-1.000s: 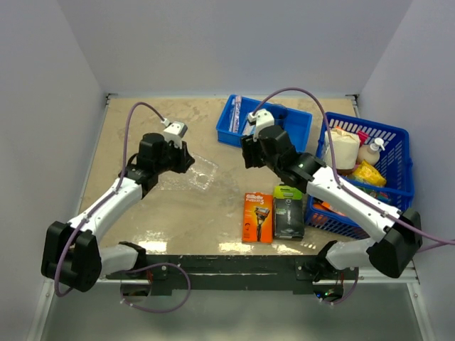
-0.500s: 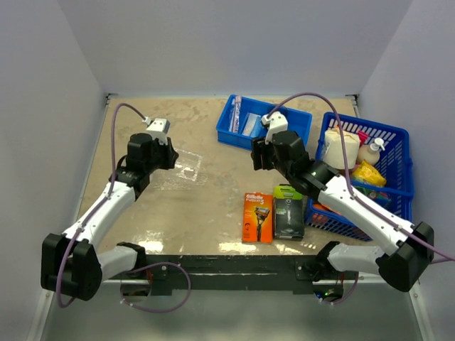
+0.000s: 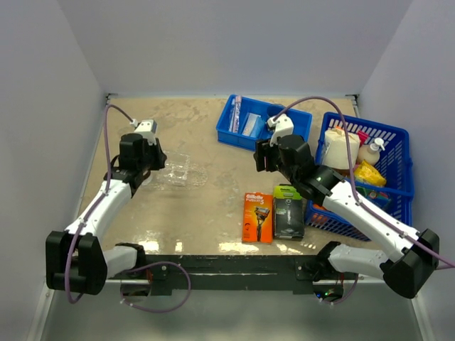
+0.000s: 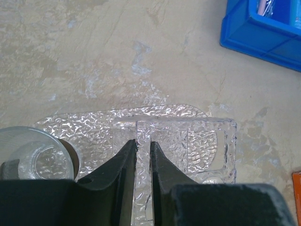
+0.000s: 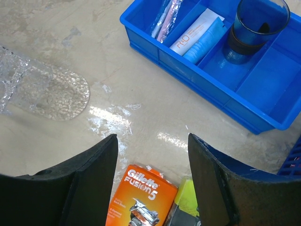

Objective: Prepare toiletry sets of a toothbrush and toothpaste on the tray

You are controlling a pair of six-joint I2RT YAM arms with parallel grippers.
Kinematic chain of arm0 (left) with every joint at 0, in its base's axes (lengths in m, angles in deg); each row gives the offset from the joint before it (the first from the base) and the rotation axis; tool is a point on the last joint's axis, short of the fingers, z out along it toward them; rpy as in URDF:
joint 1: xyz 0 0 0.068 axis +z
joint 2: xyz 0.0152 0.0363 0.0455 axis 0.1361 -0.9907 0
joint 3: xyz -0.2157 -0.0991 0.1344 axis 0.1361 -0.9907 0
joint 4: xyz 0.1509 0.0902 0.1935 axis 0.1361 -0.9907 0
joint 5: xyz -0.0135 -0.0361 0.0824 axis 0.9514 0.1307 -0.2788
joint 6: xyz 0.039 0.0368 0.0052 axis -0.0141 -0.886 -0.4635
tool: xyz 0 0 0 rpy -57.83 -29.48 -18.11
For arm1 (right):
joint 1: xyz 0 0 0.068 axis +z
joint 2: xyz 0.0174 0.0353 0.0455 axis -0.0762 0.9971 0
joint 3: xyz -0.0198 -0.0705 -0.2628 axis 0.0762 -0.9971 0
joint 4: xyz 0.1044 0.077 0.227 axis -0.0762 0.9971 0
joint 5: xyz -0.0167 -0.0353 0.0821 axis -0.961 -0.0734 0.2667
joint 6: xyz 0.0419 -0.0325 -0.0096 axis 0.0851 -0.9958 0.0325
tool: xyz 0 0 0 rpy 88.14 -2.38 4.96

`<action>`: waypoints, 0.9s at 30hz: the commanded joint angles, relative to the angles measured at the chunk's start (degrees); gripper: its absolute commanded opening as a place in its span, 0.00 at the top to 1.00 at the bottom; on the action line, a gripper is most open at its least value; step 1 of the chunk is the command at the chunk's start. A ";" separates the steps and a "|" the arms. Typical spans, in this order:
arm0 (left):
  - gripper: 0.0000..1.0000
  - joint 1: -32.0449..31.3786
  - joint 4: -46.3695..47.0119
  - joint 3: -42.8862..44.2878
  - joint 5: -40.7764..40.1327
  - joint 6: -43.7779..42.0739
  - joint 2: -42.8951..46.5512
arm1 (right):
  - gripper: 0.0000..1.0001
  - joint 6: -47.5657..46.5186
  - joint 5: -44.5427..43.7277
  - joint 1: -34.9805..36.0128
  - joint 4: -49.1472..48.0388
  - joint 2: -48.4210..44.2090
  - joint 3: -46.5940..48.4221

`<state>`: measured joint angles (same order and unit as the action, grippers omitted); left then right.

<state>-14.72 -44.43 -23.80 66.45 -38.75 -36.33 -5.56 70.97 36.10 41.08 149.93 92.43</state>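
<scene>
My left gripper should continue to go down, because the clear box (image 4: 188, 121) is over the clear tray's open part (image 4: 101, 141) beside the cup. It should let go once the box sits flat there.
My left gripper (image 3: 147, 158) (image 4: 143, 143) is shut on a clear plastic holder above the clear textured tray (image 3: 182, 171) (image 4: 202, 141), which lies flat on the beige table. A clear round cup (image 4: 34, 156) sits at the tray's left end beside my left finger. My right gripper (image 3: 266, 158) (image 5: 153, 139) is open and empty above the table, just in front of the blue bin (image 3: 238, 138) (image 5: 197, 75). The bin holds the toothbrush (image 3: 236, 114) (image 5: 165, 18), the toothpaste box (image 3: 251, 125) (image 5: 197, 35) and a tinted cup (image 5: 256, 23). The tray's end shows in the right wrist view (image 5: 47, 92).
An orange razor pack (image 3: 258, 217) (image 5: 143, 188) and a black-green razor pack (image 3: 288, 212) lie at the front middle. A blue lattice basket (image 3: 387, 131) of mixed goods stands at the right. White walls enclose the table on three sides.
My left gripper has moved left, carrying a clear holder left with it, while the clear tray stays put. My right gripper has shifted right, away from the tray, and stays open.
</scene>
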 commanded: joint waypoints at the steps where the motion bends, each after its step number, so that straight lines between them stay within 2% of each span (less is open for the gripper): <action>1: 1.00 1.97 0.72 0.61 -0.12 -0.23 -0.83 | 0.36 0.89 -1.62 -0.39 -2.89 -1.75 -0.71; 16: 1.00 5.49 0.98 1.14 1.73 -0.14 -4.25 | 0.35 0.80 -1.09 -0.48 -3.50 -1.31 -0.89; 27: 1.00 5.75 0.46 1.40 0.76 -1.11 -5.57 | 0.35 0.98 -0.39 -0.57 -4.03 -0.43 -0.80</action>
<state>-9.56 -46.02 -23.80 66.88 -39.23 -41.73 -5.41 70.88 35.73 39.55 149.43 91.75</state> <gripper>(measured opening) 0.211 0.645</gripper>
